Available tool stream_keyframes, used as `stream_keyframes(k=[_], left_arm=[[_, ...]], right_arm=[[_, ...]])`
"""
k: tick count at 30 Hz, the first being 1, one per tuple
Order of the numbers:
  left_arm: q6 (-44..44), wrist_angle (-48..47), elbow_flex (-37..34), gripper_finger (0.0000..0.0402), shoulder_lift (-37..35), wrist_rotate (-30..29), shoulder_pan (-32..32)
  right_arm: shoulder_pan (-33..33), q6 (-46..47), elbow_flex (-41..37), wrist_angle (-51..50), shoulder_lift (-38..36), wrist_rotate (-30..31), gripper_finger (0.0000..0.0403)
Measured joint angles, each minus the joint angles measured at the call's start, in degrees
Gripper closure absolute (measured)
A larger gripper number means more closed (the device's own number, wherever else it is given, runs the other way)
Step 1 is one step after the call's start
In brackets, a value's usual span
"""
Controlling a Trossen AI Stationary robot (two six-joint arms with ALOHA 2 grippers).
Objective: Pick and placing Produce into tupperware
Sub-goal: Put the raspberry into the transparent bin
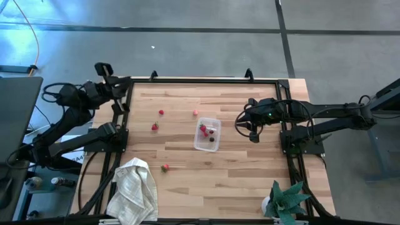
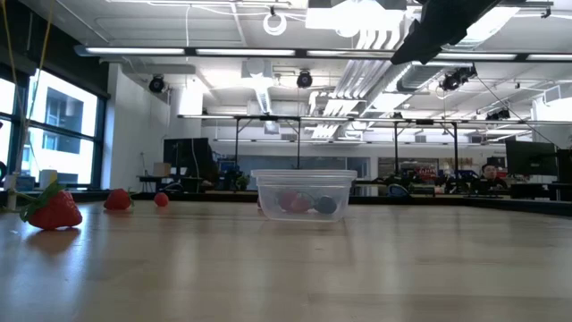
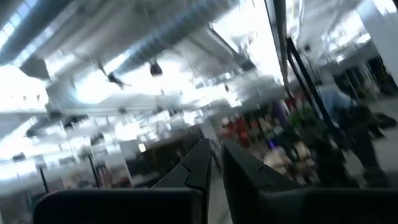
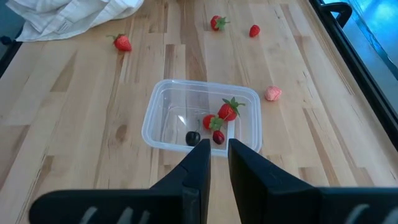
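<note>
The robot's left gripper faces the ceiling, away from the loose produce [image 1: 154, 126], so it should turn down over the small far red piece [image 1: 161, 112].
The clear tupperware [image 1: 207, 134] [image 4: 158, 118] [image 2: 304, 192] stands mid-table and holds two red strawberries [image 4: 227, 112] and two small dark pieces [image 4: 193, 137]. Several more pieces lie loose on the wood: two strawberries [image 1: 161, 112] [image 1: 154, 126] [image 1: 165, 167], a raspberry and a pale pink piece [image 1: 195, 113] [image 4: 272, 93]. My right gripper [image 1: 249, 128] [image 4: 216, 152] hangs part open above the table, just right of the tupperware, and holds nothing. My left gripper [image 1: 103, 67] [image 3: 216, 152] is all but shut beyond the table's far left corner, pointing up at the ceiling.
A crumpled white towel [image 1: 133, 190] [image 4: 74, 15] lies at the near left corner. A teal leafy plant [image 1: 287, 200] stands at the near right corner. Dark frame rails [image 1: 284, 112] run along the table's sides. Bare wood lies between the tupperware and the near edge.
</note>
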Motion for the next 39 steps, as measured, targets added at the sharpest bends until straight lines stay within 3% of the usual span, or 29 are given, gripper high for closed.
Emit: stream_keyframes(k=[6,8,10,12,16,18,20,22,30,39], left_arm=[[-2.28,19.21,1.97,0.0373,6.57,-1.22,0.00],[-2.37,17.41,5.91,0.0373,9.92,-1.25,0.00],[-0.32,4.77,12.25,0.0373,13.61,-1.33,0.02],[3.08,-15.79,20.50,0.0373,18.57,-5.20,0.02],[3.21,-59.72,37.77,0.0373,31.64,-26.74,0.19],[-0.38,-77.52,45.11,0.0373,38.26,-33.34,1.99],[-2.68,-90.91,50.59,0.0373,44.14,-34.05,5.28],[-2.91,-98.36,53.27,0.0373,49.23,-31.50,8.12],[3.08,-92.34,47.32,0.0373,60.63,-16.06,12.41],[5.10,-81.11,28.94,0.0373,61.81,-12.36,12.37]], right_arm=[[0.00,-0.03,0.00,-0.02,0.00,0.00,0.0356],[-0.01,0.04,0.00,-0.01,0.00,0.00,0.0356],[-0.02,-0.02,0.00,-0.02,0.00,0.00,0.0356],[0.00,0.02,0.00,0.00,0.00,0.00,0.0356],[0.00,-0.02,0.00,-0.01,0.00,0.00,0.0356],[-0.01,0.04,0.00,0.00,0.00,0.00,0.0356],[-0.01,-0.04,0.00,0.00,0.00,0.00,0.0356],[0.00,0.01,0.00,-0.02,0.00,0.00,0.0356],[-0.02,-0.03,0.00,0.00,0.00,0.00,0.0356],[-0.02,-0.05,0.00,-0.02,0.00,0.00,0.0356]])
